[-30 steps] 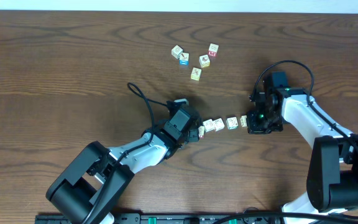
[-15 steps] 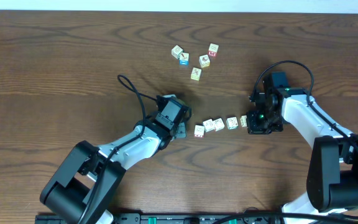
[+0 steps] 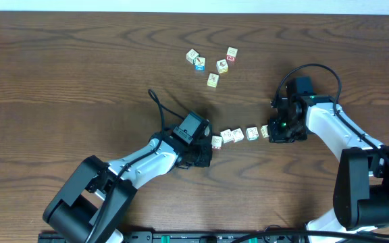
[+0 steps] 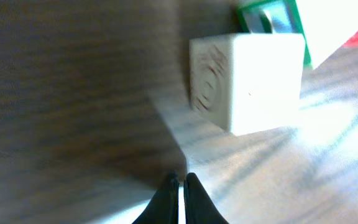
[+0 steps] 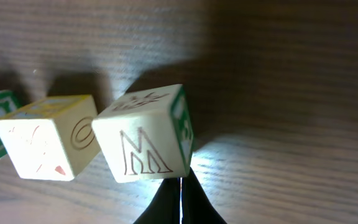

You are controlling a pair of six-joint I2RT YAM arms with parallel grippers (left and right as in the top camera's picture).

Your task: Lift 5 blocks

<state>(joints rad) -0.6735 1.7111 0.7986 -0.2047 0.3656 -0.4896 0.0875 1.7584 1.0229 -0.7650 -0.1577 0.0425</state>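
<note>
The block printed M (image 5: 143, 140) is crooked and away from the row, so the robot's right gripper should move to that block's green side (image 5: 183, 129) and push the block flush.
Several small cream blocks lie in a short row on the wooden table, from the left end block (image 3: 216, 142) to the right end block (image 3: 265, 131). My left gripper (image 3: 206, 154) is shut and empty, just below and left of the left end block. In the left wrist view that block (image 4: 247, 81) lies a little ahead and to the right of the shut left gripper (image 4: 179, 182), apart from it. My right gripper (image 3: 271, 132) is shut at the row's right end. In the right wrist view the right gripper (image 5: 180, 182) touches the lower corner of a block printed M (image 5: 145, 143), with another block (image 5: 45, 146) beside it.
A second cluster of cubes lies farther back: one with a blue face (image 3: 200, 64), one with a red face (image 3: 231, 55), and others (image 3: 213, 80) around them. Both arms' cables arch over the table near the wrists.
The left gripper pulled back left from the row, then returned and now sits lower, beside the left end block. The right gripper and the blocks stayed put.
</note>
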